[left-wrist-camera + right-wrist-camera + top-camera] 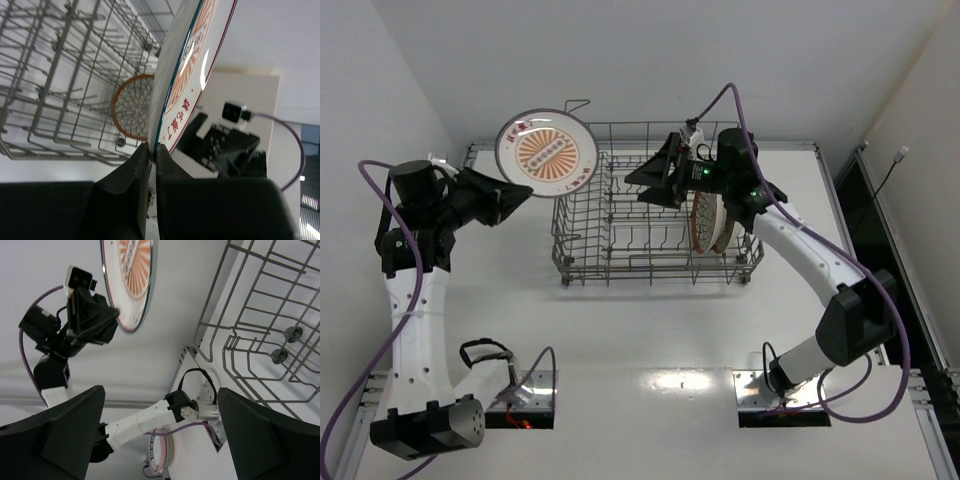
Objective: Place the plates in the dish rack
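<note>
Next, my left gripper passes the white plate to my right gripper by the plate's free rim (596, 154), because it is holding the plate far from the rack's pegs (678, 238) beside the patterned plate.
My left gripper (515, 197) is shut on the rim of the white plate with the orange sunburst centre (548, 150), and holds it in the air beyond the left end of the dish rack (582, 215). In the left wrist view the plate (195, 60) stands on edge, its rim pinched at my left gripper (153, 151). A brown-rimmed patterned plate (705, 222) stands upright at the rack's right end, also seen through the wires as the patterned plate (134, 106). My right gripper (642, 186) hovers open over the rack, holding nothing. The right wrist view looks between the open right gripper (160, 410) at the held plate (131, 275).
The grey wire rack (260, 315) has tall sides and upright tines (60, 75). White walls close in the table on the left and at the back. The table's left edge lies close beside the left arm (415, 300). A round pink-rimmed thing (160, 452) lies near the left arm's base.
</note>
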`<state>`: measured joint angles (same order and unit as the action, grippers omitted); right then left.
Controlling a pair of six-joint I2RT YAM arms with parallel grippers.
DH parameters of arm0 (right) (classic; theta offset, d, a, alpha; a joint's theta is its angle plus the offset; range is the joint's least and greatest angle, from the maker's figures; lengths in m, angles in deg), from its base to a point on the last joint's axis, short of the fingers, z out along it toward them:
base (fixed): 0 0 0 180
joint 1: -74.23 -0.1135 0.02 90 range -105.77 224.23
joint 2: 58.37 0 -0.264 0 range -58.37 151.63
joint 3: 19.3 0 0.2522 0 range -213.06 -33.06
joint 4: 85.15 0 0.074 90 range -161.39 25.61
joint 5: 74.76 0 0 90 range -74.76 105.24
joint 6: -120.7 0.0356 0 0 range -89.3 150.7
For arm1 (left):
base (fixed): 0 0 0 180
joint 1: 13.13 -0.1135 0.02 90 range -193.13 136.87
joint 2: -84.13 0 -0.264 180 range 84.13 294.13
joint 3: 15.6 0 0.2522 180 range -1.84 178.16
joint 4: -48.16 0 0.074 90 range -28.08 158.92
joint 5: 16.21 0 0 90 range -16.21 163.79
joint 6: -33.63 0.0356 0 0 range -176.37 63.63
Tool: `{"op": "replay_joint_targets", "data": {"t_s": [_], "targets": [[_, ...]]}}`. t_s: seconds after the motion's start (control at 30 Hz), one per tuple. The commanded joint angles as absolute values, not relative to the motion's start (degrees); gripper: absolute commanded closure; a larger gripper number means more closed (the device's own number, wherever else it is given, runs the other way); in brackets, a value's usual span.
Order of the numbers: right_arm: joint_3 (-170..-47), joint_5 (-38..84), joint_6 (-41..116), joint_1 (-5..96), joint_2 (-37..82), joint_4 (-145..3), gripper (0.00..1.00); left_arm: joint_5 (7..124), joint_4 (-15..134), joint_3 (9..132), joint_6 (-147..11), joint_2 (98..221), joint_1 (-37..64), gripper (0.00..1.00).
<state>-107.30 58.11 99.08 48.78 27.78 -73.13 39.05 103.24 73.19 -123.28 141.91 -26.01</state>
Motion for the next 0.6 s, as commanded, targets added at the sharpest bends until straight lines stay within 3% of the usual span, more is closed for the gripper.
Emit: {"op": "replay_joint_targets", "data": {"t_s": [0.0, 0.2, 0.47, 0.57], "targets": [[-107.5, 61.64, 102.95, 49.54, 29.44, -82.28, 0.08, 35.39, 103.75, 76.3, -123.25, 139.59, -22.98, 1.0], [-109.52, 62.26, 104.18, 50.06, 34.09, -83.08, 0.08, 36.96, 103.76, 76.91, -124.57, 139.59, -16.48, 1.0], [-110.67, 61.73, 104.7, 50.06, 35.85, -84.31, 0.14, 40.39, 102.62, 74.72, -127.11, 141.52, -5.59, 1.0], [-110.67, 61.73, 104.7, 50.06, 36.55, -84.31, 0.21, 41.89, 101.13, 74.19, -127.82, 142.05, -1.46, 1.0]]}}
